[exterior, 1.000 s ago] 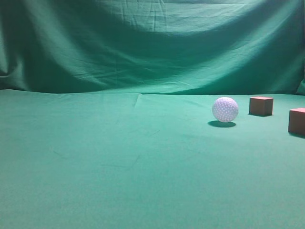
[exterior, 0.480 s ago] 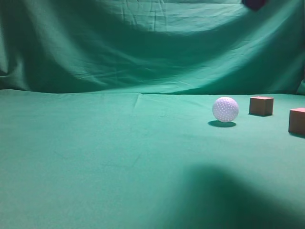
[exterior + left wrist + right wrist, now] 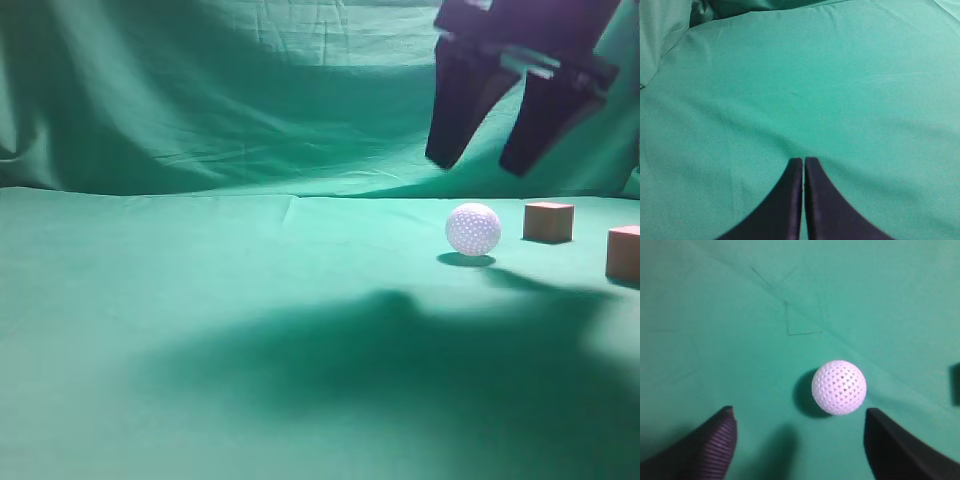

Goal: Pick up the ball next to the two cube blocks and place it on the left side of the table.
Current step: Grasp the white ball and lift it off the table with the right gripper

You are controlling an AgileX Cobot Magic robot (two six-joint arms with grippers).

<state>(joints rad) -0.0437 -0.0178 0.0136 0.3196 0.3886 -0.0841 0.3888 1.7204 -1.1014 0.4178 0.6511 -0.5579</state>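
My right gripper is lowering with room for both open fingers, as the ball lies clear of the cube block (image 3: 548, 222), and should continue until they straddle the ball (image 3: 473, 230).
The white dimpled ball (image 3: 473, 229) rests on the green table (image 3: 200, 300) at the right, with the two reddish-brown cube blocks to its right: one (image 3: 549, 221) close by, one (image 3: 624, 252) at the frame edge. My right gripper (image 3: 483, 160) hangs open above the ball, clear of it. In the right wrist view the ball (image 3: 839, 387) lies ahead of the open right gripper (image 3: 799, 412), nearer the right finger. My left gripper (image 3: 803, 160) is shut and empty over bare cloth; it does not show in the exterior view.
A wrinkled green cloth backdrop (image 3: 250, 90) rises behind the table. The arm's broad shadow (image 3: 400, 350) falls across the table's front right. A dark edge of a cube (image 3: 955, 384) shows at the right of the right wrist view.
My right gripper has come down into the exterior view from the top right, open, above the ball. Its shadow has spread over the table. The ball and cubes have not moved.
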